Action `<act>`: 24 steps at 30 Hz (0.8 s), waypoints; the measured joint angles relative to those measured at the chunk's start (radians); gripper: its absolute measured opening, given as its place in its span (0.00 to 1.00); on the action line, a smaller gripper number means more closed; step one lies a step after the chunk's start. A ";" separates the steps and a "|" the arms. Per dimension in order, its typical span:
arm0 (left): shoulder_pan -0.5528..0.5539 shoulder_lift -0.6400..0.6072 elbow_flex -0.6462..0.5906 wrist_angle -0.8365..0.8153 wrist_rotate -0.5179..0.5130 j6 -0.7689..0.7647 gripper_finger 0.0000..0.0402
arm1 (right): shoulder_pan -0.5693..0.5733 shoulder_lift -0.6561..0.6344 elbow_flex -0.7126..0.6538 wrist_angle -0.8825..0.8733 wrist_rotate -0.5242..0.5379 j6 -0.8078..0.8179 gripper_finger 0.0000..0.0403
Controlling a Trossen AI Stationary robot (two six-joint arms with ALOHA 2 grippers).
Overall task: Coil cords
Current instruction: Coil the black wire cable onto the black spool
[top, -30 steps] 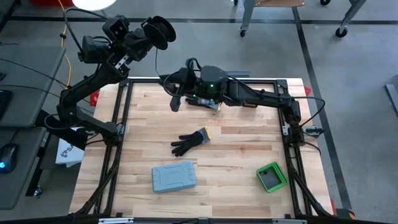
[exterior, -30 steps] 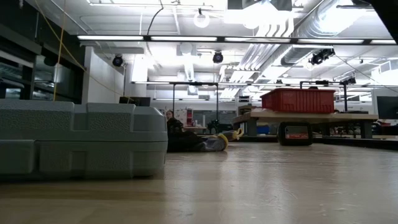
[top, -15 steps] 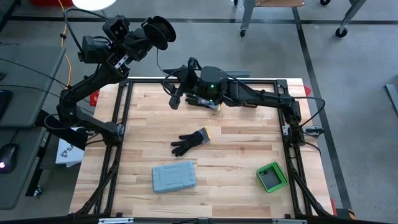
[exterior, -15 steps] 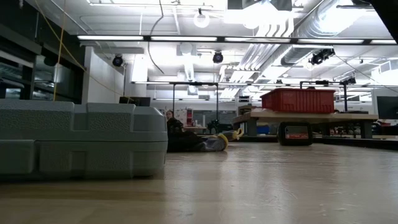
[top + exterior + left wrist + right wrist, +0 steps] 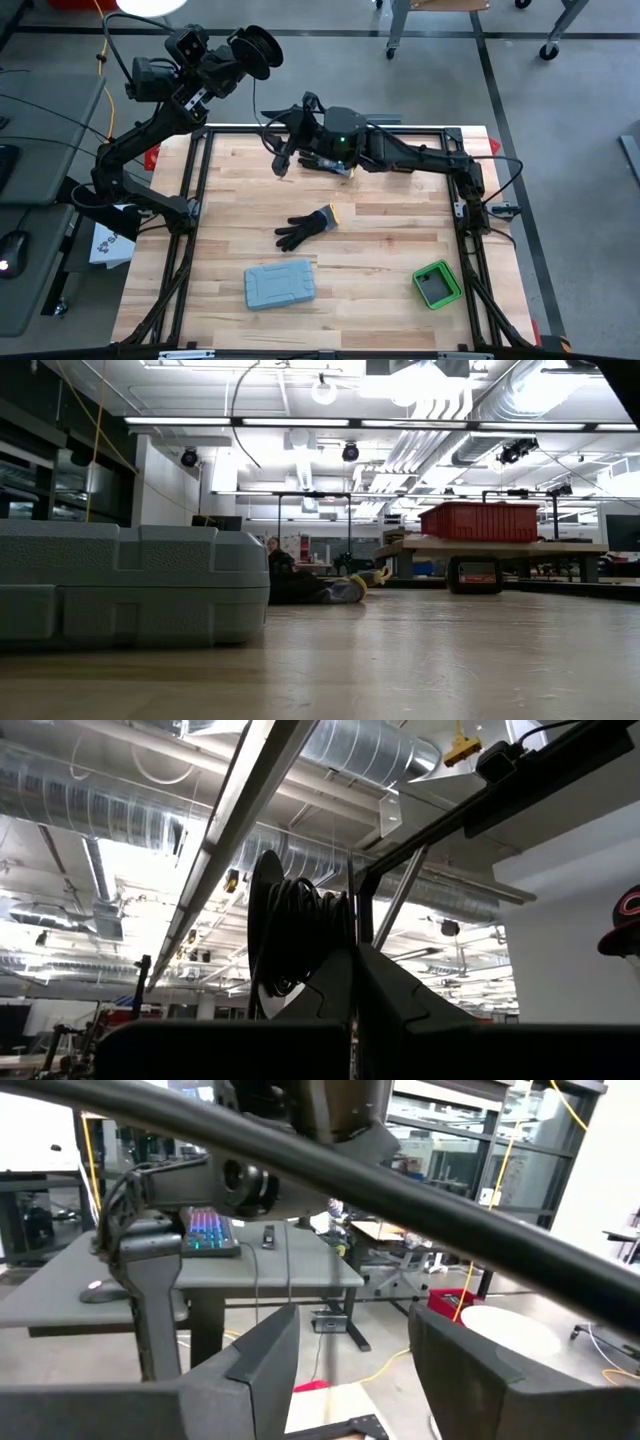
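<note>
The loose piece of cord (image 5: 254, 103) hangs slack from the coil. It will come out almost straight when I pull it with my right gripper.
The cord is a thin dark wire wound into a black ring-shaped coil on a reel (image 5: 256, 50). My left gripper (image 5: 240, 58) holds it high beyond the table's far left corner. The coil also shows in the left wrist view (image 5: 298, 935). A loose strand (image 5: 264, 108) hangs from the coil toward my right gripper (image 5: 283, 158), which hovers over the table's far edge. In the right wrist view my right gripper (image 5: 350, 1355) is open. I cannot tell whether the strand touches it. The strand shows as a curved line in the low view (image 5: 234, 415). My left gripper is shut on the coil's reel at its lower part (image 5: 335, 960), at the free ends of the fingers. The fingers (image 5: 400, 995) themselves hide the exact place of contact. The coil stands on edge above the fingertips, lifted clear, with the strand hanging slack from it.
A black work glove (image 5: 308, 227) lies mid-table. A grey case (image 5: 280, 284) lies near the front and fills the left of the low view (image 5: 130, 585). A green box (image 5: 437, 284) sits front right. A second black work glove (image 5: 330, 164) lies under my right arm.
My right gripper has shifted slightly toward the table's far edge, nearer the coil. The hanging strand has swung and changed its curve. My left gripper has kept still with the coil.
</note>
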 joint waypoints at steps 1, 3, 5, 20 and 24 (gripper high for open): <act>0.000 0.000 0.000 0.000 0.000 0.000 0.00 | -0.004 0.000 0.000 0.000 0.000 0.000 0.44; 0.000 0.000 0.000 0.000 0.000 0.000 0.00 | -0.010 0.002 0.000 0.002 -0.002 0.000 0.41; 0.000 0.000 0.000 0.000 0.000 0.000 0.00 | -0.014 0.007 0.000 0.012 -0.005 0.014 0.37; 0.059 -0.013 -0.001 -0.007 0.004 0.034 0.00 | 0.041 -0.023 0.000 -0.061 0.057 -0.033 0.01; 0.150 -0.062 -0.001 -0.098 0.005 0.018 0.00 | 0.060 -0.078 0.000 -0.146 0.078 -0.037 0.00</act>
